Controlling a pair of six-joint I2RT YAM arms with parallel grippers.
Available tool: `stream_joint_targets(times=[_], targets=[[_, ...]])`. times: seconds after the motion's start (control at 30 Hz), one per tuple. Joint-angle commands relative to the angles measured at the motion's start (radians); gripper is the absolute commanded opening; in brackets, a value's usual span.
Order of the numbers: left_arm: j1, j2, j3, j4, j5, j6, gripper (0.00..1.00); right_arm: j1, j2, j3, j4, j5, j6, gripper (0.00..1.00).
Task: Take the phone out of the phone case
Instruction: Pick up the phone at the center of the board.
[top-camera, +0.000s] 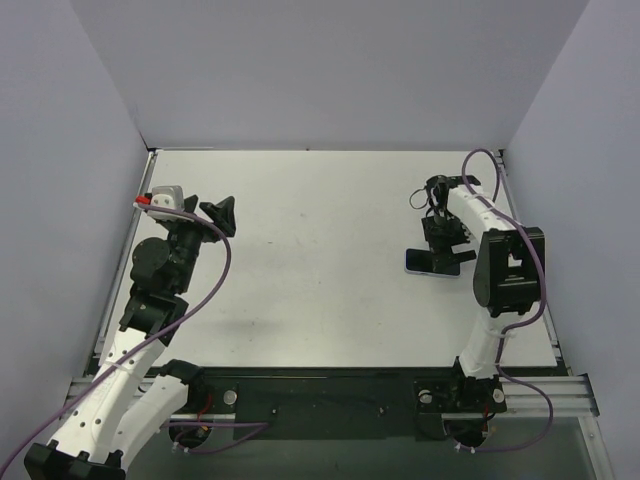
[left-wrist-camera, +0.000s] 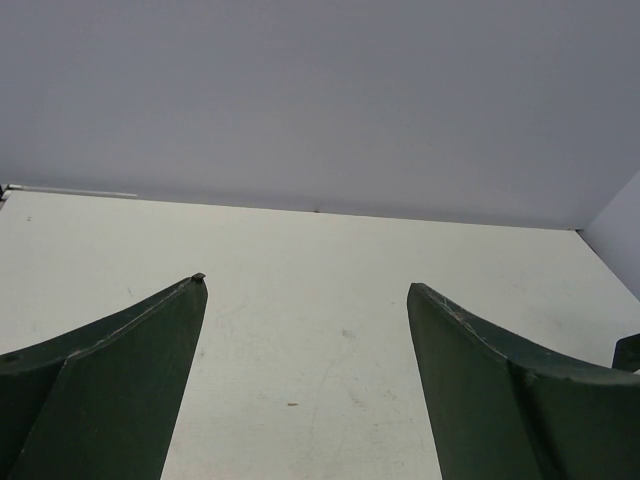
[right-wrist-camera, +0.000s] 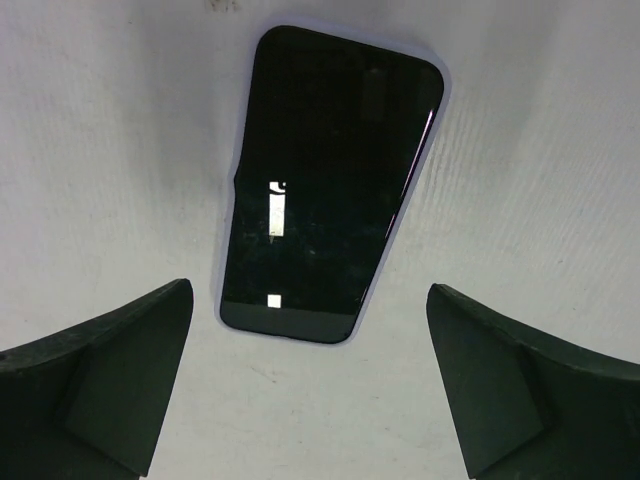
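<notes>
I should next lower my right gripper's open fingers, which span the narrow width of the phone case (right-wrist-camera: 298, 290), until they are on either side of its long rims (right-wrist-camera: 384, 262), and then close them.
The phone (right-wrist-camera: 325, 190) lies flat on the white table, black screen up. It sits inside a pale lavender phone case (right-wrist-camera: 230, 200), of which only the thin rim round the screen shows. In the top view the phone (top-camera: 436, 263) is at the right of the table. My right gripper (right-wrist-camera: 308, 290) hangs open over the phone's right end, and its dark fingers (right-wrist-camera: 110, 370) stand wide on either side, touching nothing. From above, the right gripper (top-camera: 441, 240) points down over the phone's right end. My left gripper (top-camera: 208, 208) is open and empty at the far left, well away from the phone.
Grey walls close the table (top-camera: 320, 280) at the back and on both sides. The left wrist view holds only bare tabletop (left-wrist-camera: 310, 340) between the left gripper's (left-wrist-camera: 306, 284) spread fingers and the back wall beyond. A black rail (top-camera: 330, 400) runs along the near edge.
</notes>
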Motion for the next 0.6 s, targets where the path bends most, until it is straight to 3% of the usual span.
stream_joint_targets(times=[0.0, 0.57], targets=[[-0.009, -0.013, 0.041, 0.044, -0.012, 0.006, 0.92, -0.004, 0.050, 0.044, -0.077, -0.032, 0.050, 0.97], [-0.018, 0.002, 0.046, 0.043, 0.000, 0.004, 0.92, -0.047, 0.132, -0.017, 0.024, -0.065, 0.051, 0.97]])
